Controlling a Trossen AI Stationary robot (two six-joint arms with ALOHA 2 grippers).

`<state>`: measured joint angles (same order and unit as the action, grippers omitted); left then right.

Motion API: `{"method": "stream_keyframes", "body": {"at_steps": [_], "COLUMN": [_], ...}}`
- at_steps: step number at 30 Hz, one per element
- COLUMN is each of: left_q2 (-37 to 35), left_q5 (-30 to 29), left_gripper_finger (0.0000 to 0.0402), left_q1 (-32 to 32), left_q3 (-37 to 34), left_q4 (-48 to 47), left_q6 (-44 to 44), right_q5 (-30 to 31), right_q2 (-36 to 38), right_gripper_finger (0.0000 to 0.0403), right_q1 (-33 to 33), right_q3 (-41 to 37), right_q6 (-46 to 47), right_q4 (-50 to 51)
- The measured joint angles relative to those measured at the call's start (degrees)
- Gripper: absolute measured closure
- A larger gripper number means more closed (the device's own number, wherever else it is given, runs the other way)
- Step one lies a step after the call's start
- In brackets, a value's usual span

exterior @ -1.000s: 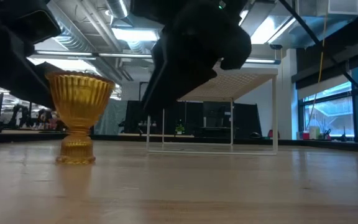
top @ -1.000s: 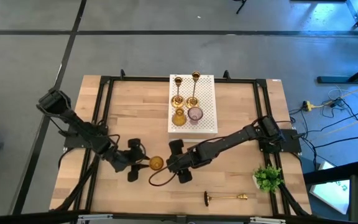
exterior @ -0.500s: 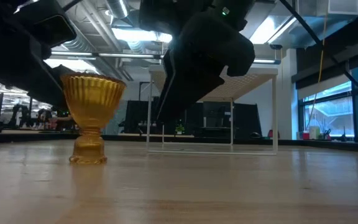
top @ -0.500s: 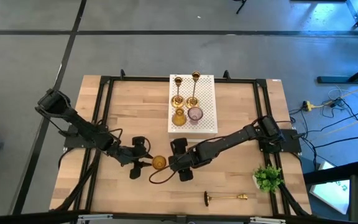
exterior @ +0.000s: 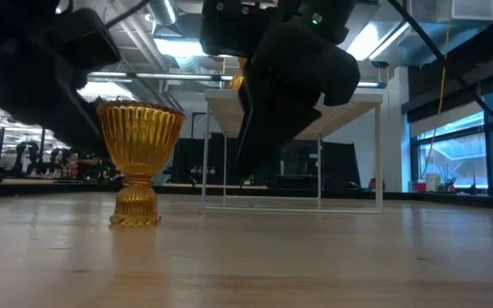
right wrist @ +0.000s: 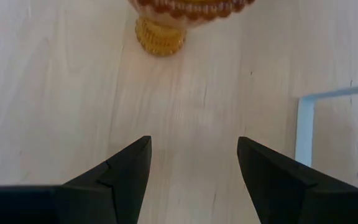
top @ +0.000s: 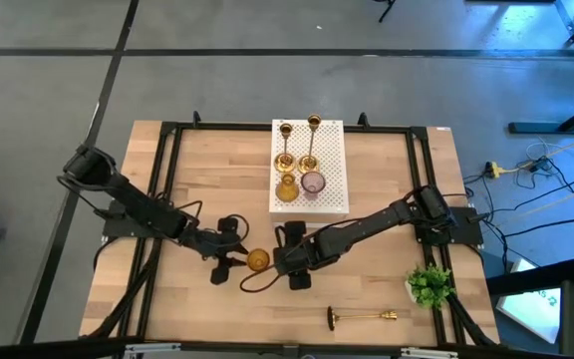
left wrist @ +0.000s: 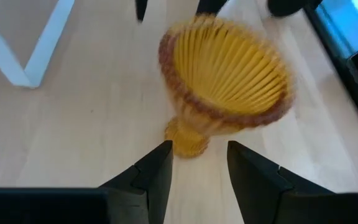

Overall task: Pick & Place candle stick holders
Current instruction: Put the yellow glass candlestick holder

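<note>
The amber goblet [top: 258, 259] stands past my right gripper's fingers. My left gripper should bring it nearer and back away before my right gripper grips the bowl's rim [exterior: 166, 108].
An amber ribbed glass goblet [top: 257, 260] [exterior: 139, 162] stands upright on its foot near the table's middle. My left gripper [top: 237, 256] [left wrist: 199, 149] comes at it from the table's left and is open, its fingertips beside the goblet's bowl. My right gripper [top: 279, 257] [right wrist: 194, 146] faces the goblet from the right, open and a little short of the foot [right wrist: 160, 34]. On the white perforated box [top: 309, 168] stand two brass candlesticks [top: 285, 150], an amber goblet [top: 286, 187] and a purple one [top: 313, 182]. A third brass candlestick [top: 362, 317] lies on the table. My left gripper has the goblet's bowl [left wrist: 185, 140] at its open fingertips. The fingers are up at the bowl's side, clear of the foot. The fingers slant down from the table's left. The goblet stays upright, foot on the table.
A small green plant [top: 429, 284] stands at the near right. The right arm's thin dark cable [top: 249, 286] loops in the air above the table. Bare wood lies near the front edge and at the far left.
My left gripper has moved toward the table's right, toward my right gripper. The amber goblet has slid along the table the same way, still upright on its foot. My right gripper has turned a little in place.
</note>
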<state>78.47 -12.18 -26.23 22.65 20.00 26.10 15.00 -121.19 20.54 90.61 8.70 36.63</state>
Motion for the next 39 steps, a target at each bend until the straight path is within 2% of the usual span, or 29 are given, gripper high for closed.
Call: {"method": "stream_keyframes", "body": {"at_steps": [8,14,21,30,39], "left_q2": [7.61,13.19,18.06,18.92,12.74], "left_q5": [3.48,3.72,8.03,8.69,15.25], "left_gripper_finger": [0.0254,0.0254,0.0254,0.0254,0.0254], "left_q1": [0.98,1.23,2.85,3.62,3.62], "left_q3": [0.06,3.51,8.97,9.79,9.78], "left_q4": [9.60,9.61,9.43,9.08,-3.22], "left_q6": [-1.90,-3.78,-7.36,-8.00,-4.15], "right_q5": [-0.04,-0.20,-0.20,-0.20,-0.18], "right_q2": [0.00,0.00,0.00,0.00,0.13], "right_gripper_finger": [0.0163,0.0163,0.0163,0.0163,0.0163], "right_q1": [0.15,0.19,0.25,1.07,1.46], "right_q3": [0.00,0.00,0.00,0.00,0.00], "right_q6": [2.36,3.12,3.53,3.46,0.86], "right_q4": [1.02,1.96,2.33,2.85,7.24]}}
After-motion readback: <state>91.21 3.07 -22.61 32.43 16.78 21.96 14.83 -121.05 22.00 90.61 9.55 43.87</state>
